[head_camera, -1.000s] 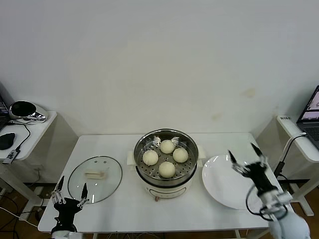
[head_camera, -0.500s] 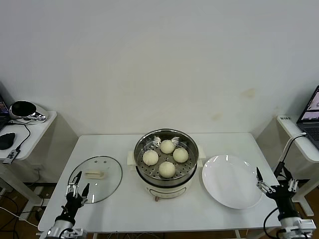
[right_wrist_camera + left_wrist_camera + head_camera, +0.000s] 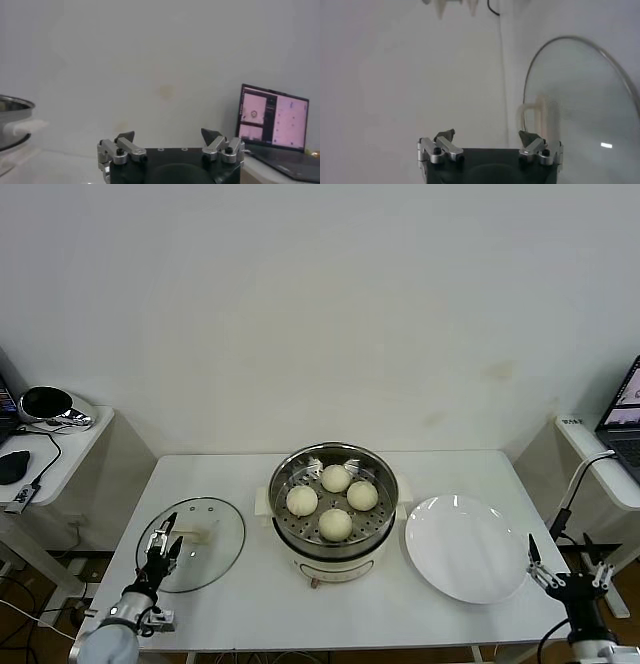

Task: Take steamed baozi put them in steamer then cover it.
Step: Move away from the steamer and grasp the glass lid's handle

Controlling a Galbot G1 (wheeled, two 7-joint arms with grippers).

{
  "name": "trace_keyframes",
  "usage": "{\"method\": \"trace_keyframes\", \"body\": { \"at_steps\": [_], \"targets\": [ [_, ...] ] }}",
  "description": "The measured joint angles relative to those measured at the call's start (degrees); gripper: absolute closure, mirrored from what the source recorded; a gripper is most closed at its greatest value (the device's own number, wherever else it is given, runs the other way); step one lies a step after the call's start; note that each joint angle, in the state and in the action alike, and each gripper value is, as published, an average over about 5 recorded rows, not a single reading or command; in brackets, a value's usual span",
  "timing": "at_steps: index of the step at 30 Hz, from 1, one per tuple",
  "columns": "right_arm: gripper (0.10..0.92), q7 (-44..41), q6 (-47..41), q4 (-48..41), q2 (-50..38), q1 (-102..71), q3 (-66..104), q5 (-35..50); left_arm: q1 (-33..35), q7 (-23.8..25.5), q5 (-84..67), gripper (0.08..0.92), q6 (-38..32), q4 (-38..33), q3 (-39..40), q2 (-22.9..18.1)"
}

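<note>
My gripper will lower the cover (image 3: 205, 559), and it will settle flush above the baozi (image 3: 335, 525), because they sit low inside the steamer's rim.
Several cream-white baozi (image 3: 335, 524) lie on the perforated tray inside the steel steamer (image 3: 382, 502) at the table's centre. The cover (image 3: 215, 529), a clear glass lid with a cream handle (image 3: 195, 535), lies flat on the table left of the steamer. My left gripper (image 3: 166, 540) stands open over the cover's near left edge. In the left wrist view, the left gripper (image 3: 487, 135) is empty, with the cover (image 3: 580, 115) and its handle (image 3: 532, 112) just ahead. My right gripper (image 3: 568, 564) hangs open and empty off the table's front right corner. The right gripper (image 3: 168, 135) faces the wall, with the steamer (image 3: 12, 117) at the side.
An empty white plate (image 3: 465, 549) lies right of the steamer. A side table (image 3: 60, 449) with a mouse and a black object stands at the left. A laptop (image 3: 625, 409) sits on a stand at the right, also seen as the laptop (image 3: 272, 117).
My left gripper has moved forward from the table's front edge onto the cover's near left rim. My right gripper has drawn back and down from over the plate to beyond the front right corner.
</note>
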Motion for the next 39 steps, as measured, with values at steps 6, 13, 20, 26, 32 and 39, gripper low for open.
{"method": "trace_keyframes", "body": {
  "at_steps": [6,13,20,26,32,39],
  "targets": [
    [0.203,0.0,0.5,-0.3,0.7,-0.1,0.3,-0.4,-4.4,0.0,0.8,0.177,-0.6,5.0,1.7,0.1],
    [0.203,-0.1,1.0,-0.8,1.0,-0.2,0.3,-0.8,-8.0,-0.2,1.3,0.177,-1.0,7.9,2.8,0.2],
    [0.203,-0.1,1.4,-1.3,1.4,-0.2,-0.1,-1.1,-10.2,-0.1,1.3,0.225,-1.7,10.3,3.8,0.3],
    [0.203,-0.3,2.0,-1.4,1.6,-0.5,-0.2,-1.3,-11.8,-0.4,1.0,0.397,-2.6,12.5,4.3,-0.1],
    [0.203,-0.4,2.2,-1.6,1.6,-0.5,-0.6,-1.5,-12.2,-1.4,0.0,0.571,-3.3,14.2,4.3,-0.2],
    [0.203,-0.5,2.5,-1.8,1.6,-0.3,-1.4,-1.7,-10.6,-2.5,-2.2,0.770,-3.3,12.8,3.5,0.5]
  ]
}}
